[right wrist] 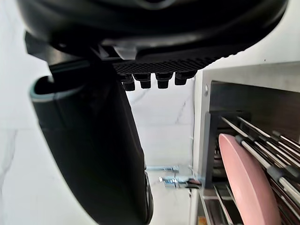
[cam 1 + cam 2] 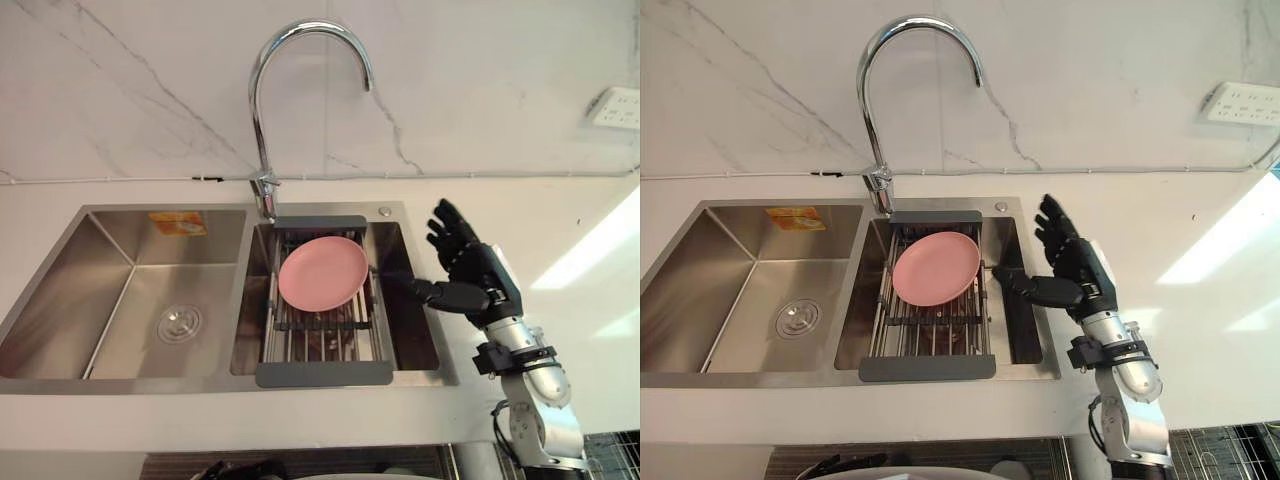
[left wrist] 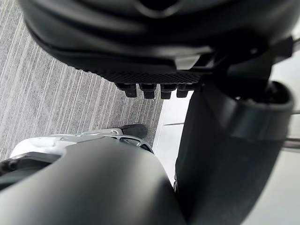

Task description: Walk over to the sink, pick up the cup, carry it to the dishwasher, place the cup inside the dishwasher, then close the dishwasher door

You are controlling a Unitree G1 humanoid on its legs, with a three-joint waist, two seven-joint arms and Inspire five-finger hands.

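The robot should expect the rack to stay behind empty when it lifts the plate, because the pink plate (image 2: 323,273) sits close against the rack's wires (image 2: 322,344).
A steel double sink (image 2: 60,382) is set into the white counter. Over its right basin lies a grey-framed drying rack (image 2: 325,374), and a pink plate (image 2: 323,272) leans on the rack's wires. My right hand (image 2: 470,270) hovers open above the sink's right rim, fingers straight and spread, thumb pointing toward the rack. It touches nothing. The right wrist view looks past that hand (image 1: 154,28) to the plate's edge (image 1: 243,183) and the rack. My left hand (image 3: 140,37) hangs low and open over grey striped floor, with nothing in it.
A tall curved chrome faucet (image 2: 262,120) rises behind the divider between the basins. The left basin (image 2: 120,300) has a drain (image 2: 179,322). A white wall socket (image 2: 615,105) sits at the far right. A wire basket (image 2: 1230,450) shows below the counter's right front.
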